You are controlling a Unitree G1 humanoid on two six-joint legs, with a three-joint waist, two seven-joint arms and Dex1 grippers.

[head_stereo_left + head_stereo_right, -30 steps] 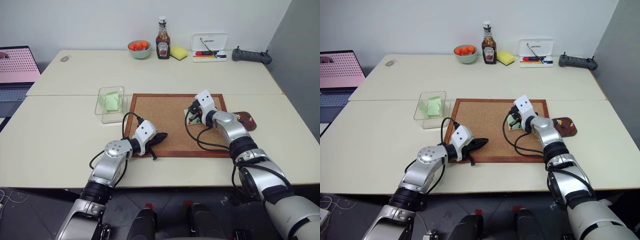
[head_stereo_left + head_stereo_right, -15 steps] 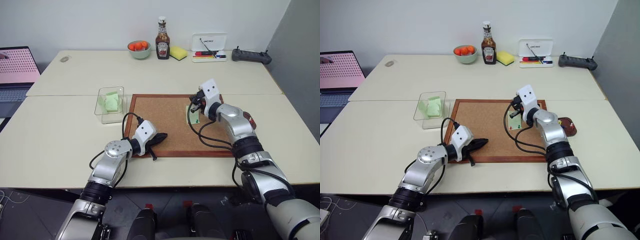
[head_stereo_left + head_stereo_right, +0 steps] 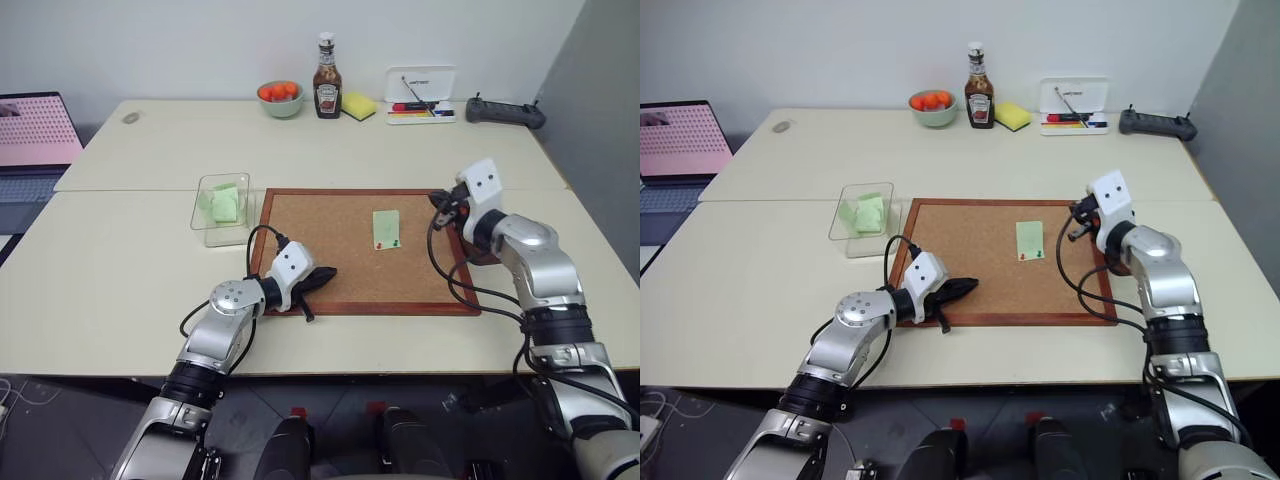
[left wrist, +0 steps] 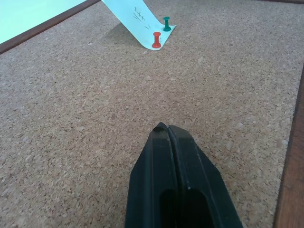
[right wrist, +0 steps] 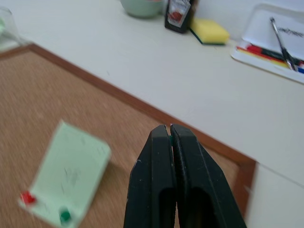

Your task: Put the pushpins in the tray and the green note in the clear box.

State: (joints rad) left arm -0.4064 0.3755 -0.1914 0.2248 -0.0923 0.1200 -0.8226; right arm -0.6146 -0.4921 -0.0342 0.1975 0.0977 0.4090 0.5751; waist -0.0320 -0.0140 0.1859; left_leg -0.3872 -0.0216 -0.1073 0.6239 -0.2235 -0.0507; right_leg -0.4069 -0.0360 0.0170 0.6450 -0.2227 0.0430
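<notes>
A bit of green pushpin [image 5: 171, 138] shows in my right gripper's shut fingers, so I should keep carrying it until it is above the dark tray [image 3: 485, 257], then let go.
The green note [image 3: 386, 228] lies on the cork board [image 3: 330, 245], right of its middle. A red pushpin [image 4: 156, 40] and a green pushpin [image 4: 166, 23] stand in its near edge. My right gripper [image 3: 438, 203] hovers shut over the board's right edge, apart from the note. I cannot see whether anything tiny sits between its tips. A sliver of the dark tray [image 3: 1117, 267] shows under my right forearm. The clear box [image 3: 222, 237] stands left of the board with pale green slips inside. My left gripper [image 3: 325, 272] hovers shut and empty over the board's near left part.
Along the table's back stand a green bowl of oranges [image 3: 279, 97], a ketchup bottle [image 3: 327, 90], a yellow sponge [image 3: 357, 104], a white tray with markers [image 3: 420, 95] and a black controller [image 3: 505, 112]. A laptop [image 3: 35, 135] sits at the far left.
My right gripper has lifted off the green note and swung right to the board's right edge, leaving the note uncovered. The left arm has not moved.
</notes>
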